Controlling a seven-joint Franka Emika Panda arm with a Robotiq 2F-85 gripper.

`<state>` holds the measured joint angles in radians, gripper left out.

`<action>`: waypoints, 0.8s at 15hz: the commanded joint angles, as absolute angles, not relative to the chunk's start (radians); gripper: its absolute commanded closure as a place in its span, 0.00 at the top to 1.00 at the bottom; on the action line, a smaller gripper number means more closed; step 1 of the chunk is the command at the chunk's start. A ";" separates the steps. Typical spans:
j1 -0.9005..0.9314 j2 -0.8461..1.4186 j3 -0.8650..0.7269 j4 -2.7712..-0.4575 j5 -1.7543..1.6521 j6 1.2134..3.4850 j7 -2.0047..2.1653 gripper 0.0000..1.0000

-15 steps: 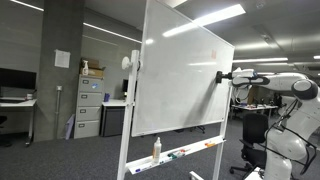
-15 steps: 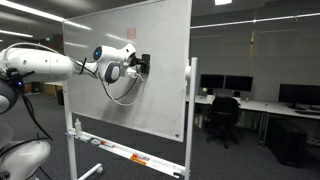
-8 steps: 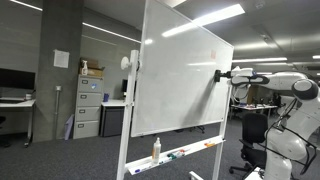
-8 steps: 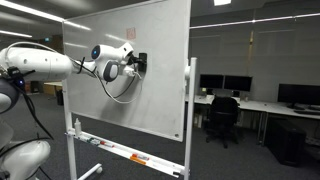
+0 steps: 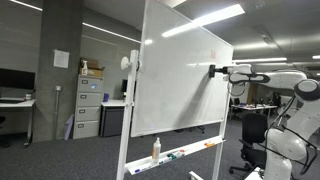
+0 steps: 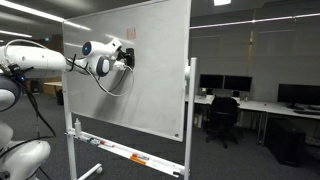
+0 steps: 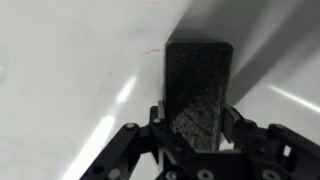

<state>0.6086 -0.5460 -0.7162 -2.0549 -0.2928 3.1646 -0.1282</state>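
Observation:
The black eraser (image 6: 129,57) is on the whiteboard under the red mark, so the robot's gripper should turn back and slide the eraser up toward that mark (image 6: 131,33).
My gripper (image 7: 198,118) is shut on a black whiteboard eraser (image 7: 198,90), whose face lies against the white board (image 7: 70,80). A faint red mark (image 7: 150,52) shows on the board just left of the eraser's top. In both exterior views the gripper (image 5: 214,71) (image 6: 128,57) presses against the upper part of the tall rolling whiteboard (image 5: 180,80) (image 6: 155,85), well in from its side edges. The arm (image 6: 45,62) reaches in from the side.
The board's tray (image 5: 190,152) holds markers, and a spray bottle (image 5: 156,150) stands on it. Filing cabinets (image 5: 90,108) stand behind the board. Desks with monitors (image 6: 240,88) and an office chair (image 6: 222,115) fill the room beyond.
The gripper has slid the eraser up the board and further in from its edge over the last second. The jaws stay shut on it.

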 commanded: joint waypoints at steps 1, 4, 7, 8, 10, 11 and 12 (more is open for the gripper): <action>0.652 -0.518 -0.662 -2.067 -0.321 3.162 -0.148 0.30; 0.653 -0.532 -0.628 -2.076 -0.342 3.152 -0.157 0.30; 0.639 -0.516 -0.621 -2.066 -0.351 3.177 -0.150 0.30; 0.635 -0.516 -0.626 -2.066 -0.347 3.179 -0.146 0.30; 0.627 -0.511 -0.640 -2.063 -0.344 3.185 -0.144 0.30; 0.624 -0.508 -0.651 -2.058 -0.340 3.186 -0.142 0.30; 0.622 -0.503 -0.660 -2.054 -0.336 3.190 -0.139 0.30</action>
